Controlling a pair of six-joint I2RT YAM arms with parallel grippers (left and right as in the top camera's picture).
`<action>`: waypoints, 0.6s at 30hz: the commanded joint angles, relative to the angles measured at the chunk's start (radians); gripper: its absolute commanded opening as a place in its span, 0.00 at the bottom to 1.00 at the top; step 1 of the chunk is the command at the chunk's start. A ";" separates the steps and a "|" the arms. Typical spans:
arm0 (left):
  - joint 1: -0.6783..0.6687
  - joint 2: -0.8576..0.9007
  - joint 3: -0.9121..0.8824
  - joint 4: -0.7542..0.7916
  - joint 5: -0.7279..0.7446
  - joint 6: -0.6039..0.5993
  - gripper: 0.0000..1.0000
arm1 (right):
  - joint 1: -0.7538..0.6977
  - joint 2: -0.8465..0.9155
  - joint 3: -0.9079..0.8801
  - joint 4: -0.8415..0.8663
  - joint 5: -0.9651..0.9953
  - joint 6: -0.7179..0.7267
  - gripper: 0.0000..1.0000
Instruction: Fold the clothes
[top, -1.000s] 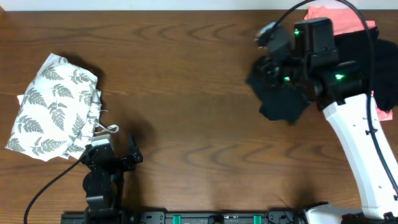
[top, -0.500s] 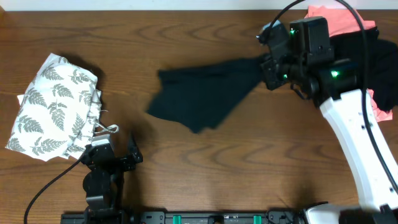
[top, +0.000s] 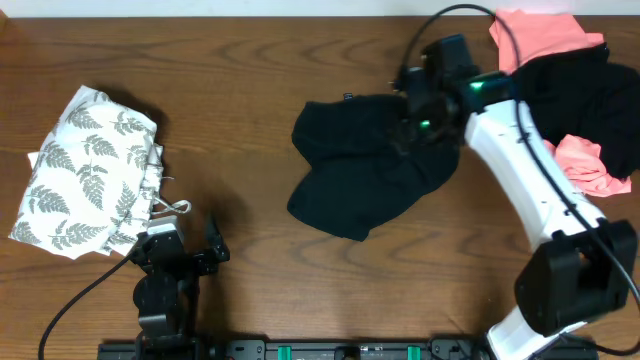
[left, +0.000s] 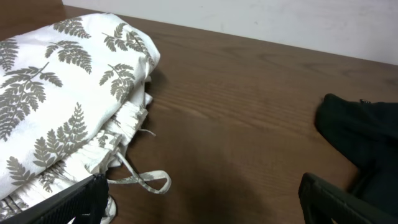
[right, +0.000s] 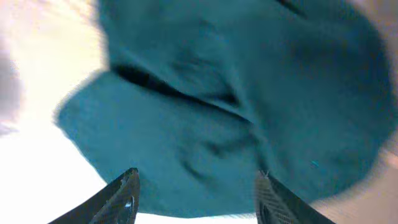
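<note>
I expect the black T-shirt's limp end (left: 331, 115) to come up and swing along when I lift the T-shirt, because that end lies free on the brown wood.
A black T-shirt (top: 365, 175) lies crumpled on the table right of centre; the right wrist view shows it washed-out teal (right: 236, 106). My right gripper (top: 415, 122) hovers over its upper right part. That gripper (right: 196, 200) is open, and the cloth lies below the fingers, not between them. A white fern-print garment (top: 85, 175) lies bunched at the far left, and its drawstring loop (left: 146, 180) trails onto the wood. My left gripper (top: 185, 252) rests open near the front edge beside that garment (left: 56, 93), holding nothing (left: 205, 208).
A pile of more clothes sits at the back right corner: a coral-pink top (top: 540, 35), black fabric (top: 595, 95) and another pink piece (top: 585, 165). Bare brown wood (top: 240, 100) separates the fern garment from the black shirt. The shirt's edge (left: 367, 130) shows in the left wrist view.
My right arm swung the black shirt from beside the pile leftward, spread it over the table and let go; its jaws went from shut to open. The left arm stayed still.
</note>
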 joint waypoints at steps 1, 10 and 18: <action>0.003 -0.002 -0.014 -0.024 -0.004 0.014 0.98 | 0.082 0.052 0.006 0.049 -0.077 0.024 0.57; 0.003 -0.002 -0.014 -0.024 -0.004 0.014 0.98 | 0.238 0.253 0.006 0.247 0.287 0.180 0.59; 0.003 -0.002 -0.014 -0.024 -0.004 0.014 0.98 | 0.254 0.317 0.007 0.265 0.299 0.179 0.09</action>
